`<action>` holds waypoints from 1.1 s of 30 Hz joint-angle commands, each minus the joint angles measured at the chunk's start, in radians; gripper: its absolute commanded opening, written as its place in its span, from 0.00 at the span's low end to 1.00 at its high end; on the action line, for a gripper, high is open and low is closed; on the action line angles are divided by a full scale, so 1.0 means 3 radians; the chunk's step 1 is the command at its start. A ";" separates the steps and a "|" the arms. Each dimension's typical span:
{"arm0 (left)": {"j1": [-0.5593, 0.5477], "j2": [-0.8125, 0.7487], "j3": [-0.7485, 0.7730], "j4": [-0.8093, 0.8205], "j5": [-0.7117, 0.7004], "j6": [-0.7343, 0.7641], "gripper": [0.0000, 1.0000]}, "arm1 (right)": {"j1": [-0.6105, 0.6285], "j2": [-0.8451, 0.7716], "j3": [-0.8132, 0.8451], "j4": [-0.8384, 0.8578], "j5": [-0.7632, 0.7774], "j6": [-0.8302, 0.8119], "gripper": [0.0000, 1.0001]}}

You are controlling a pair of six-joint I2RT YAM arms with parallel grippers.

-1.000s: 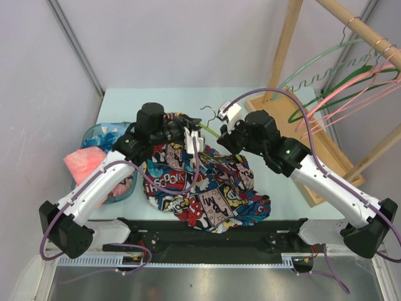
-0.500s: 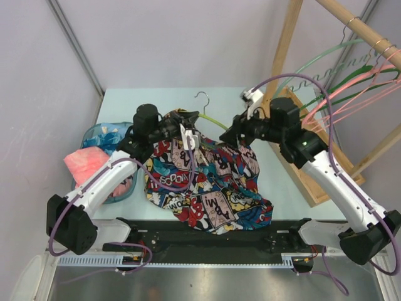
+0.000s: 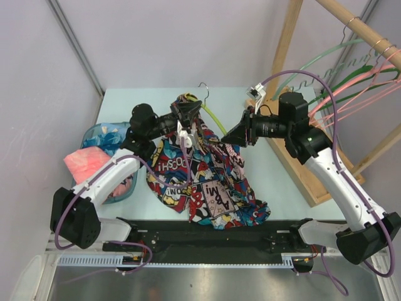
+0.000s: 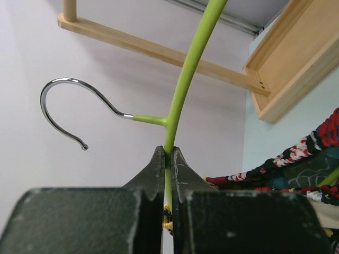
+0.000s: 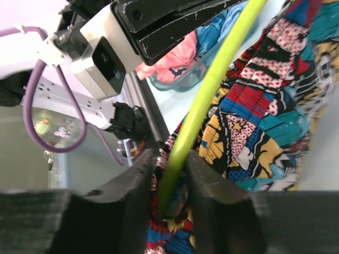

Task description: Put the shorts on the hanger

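Note:
My left gripper should open, because it is pinning the hanger (image 4: 168, 123) next to the hanger's hook, far from the rack's rail (image 3: 352, 20). My right gripper should then carry the hanger.
The lime hanger (image 3: 213, 118) is held up above the table, its silver hook (image 3: 202, 91) at the top. My left gripper (image 3: 187, 116) is shut on it just below the hook; the left wrist view shows the jaws pinching the lime stem (image 4: 185, 79), with the hook (image 4: 63, 102) to the left. My right gripper (image 3: 236, 134) is shut on the hanger's right arm (image 5: 212, 90), with shorts fabric in the jaws. The comic-print shorts (image 3: 207, 179) drape from the hanger down to the table; they also show in the right wrist view (image 5: 265, 106).
A bluish bin (image 3: 95, 133) with pink cloth (image 3: 84, 165) sits at the left. A wooden rack (image 3: 313, 160) stands at the right, its rail (image 3: 357, 22) carrying pink and green hangers (image 3: 351, 91). The black rail (image 3: 207, 232) runs along the near edge.
Both grippers have lifted the hanger and turned it more upright. The shorts have risen with it and now hang longer. The right arm has swung up and to the right.

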 commanded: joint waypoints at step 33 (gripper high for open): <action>0.0093 -0.0023 0.0608 -0.0125 -0.1371 -0.1615 1.00 | -0.0326 -0.0258 0.0419 0.0679 0.1486 0.1792 0.00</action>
